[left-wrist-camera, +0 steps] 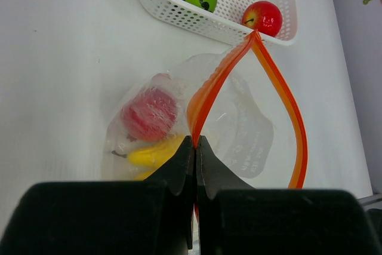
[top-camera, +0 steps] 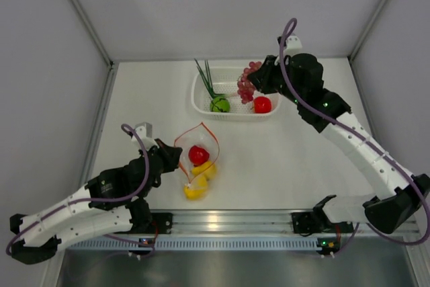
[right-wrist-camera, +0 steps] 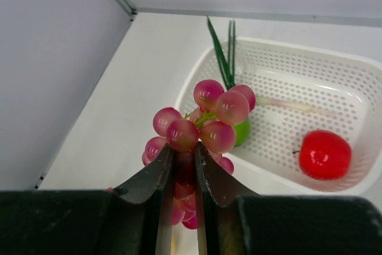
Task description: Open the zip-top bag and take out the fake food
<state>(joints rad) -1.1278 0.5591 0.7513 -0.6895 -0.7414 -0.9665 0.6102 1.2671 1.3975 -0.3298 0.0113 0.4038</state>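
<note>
My right gripper continues to lower the grapes to where the open basket's bottom (top-camera: pixel 238 106) shows between the green ball and the red round fruit, and will let them go inside the basket's rim (top-camera: pixel 233 88).
The clear zip-top bag (top-camera: pixel 197 159) lies near the front left, its orange-red zip strip (left-wrist-camera: pixel 285 97) spread open. Inside are a red round fruit (left-wrist-camera: pixel 149 113) and two yellow pieces (top-camera: pixel 200 181). My left gripper (left-wrist-camera: pixel 196 143) is shut on the zip strip's near edge. My right gripper (right-wrist-camera: pixel 184 154) is shut on the purplish grapes (right-wrist-camera: pixel 206 125) and holds them above the white basket's (top-camera: pixel 201 106) right part. The basket holds a green ball (top-camera: pixel 220 104), green stalks (top-camera: pixel 205 76) and a red round fruit (top-camera: pixel 262 104).
The white perforated basket (right-wrist-camera: pixel 334 76) stands at the back middle of the white table. Grey walls close in the left, back and right sides. The arm bases and a metal rail (top-camera: pixel 228 223) run along the near edge.
</note>
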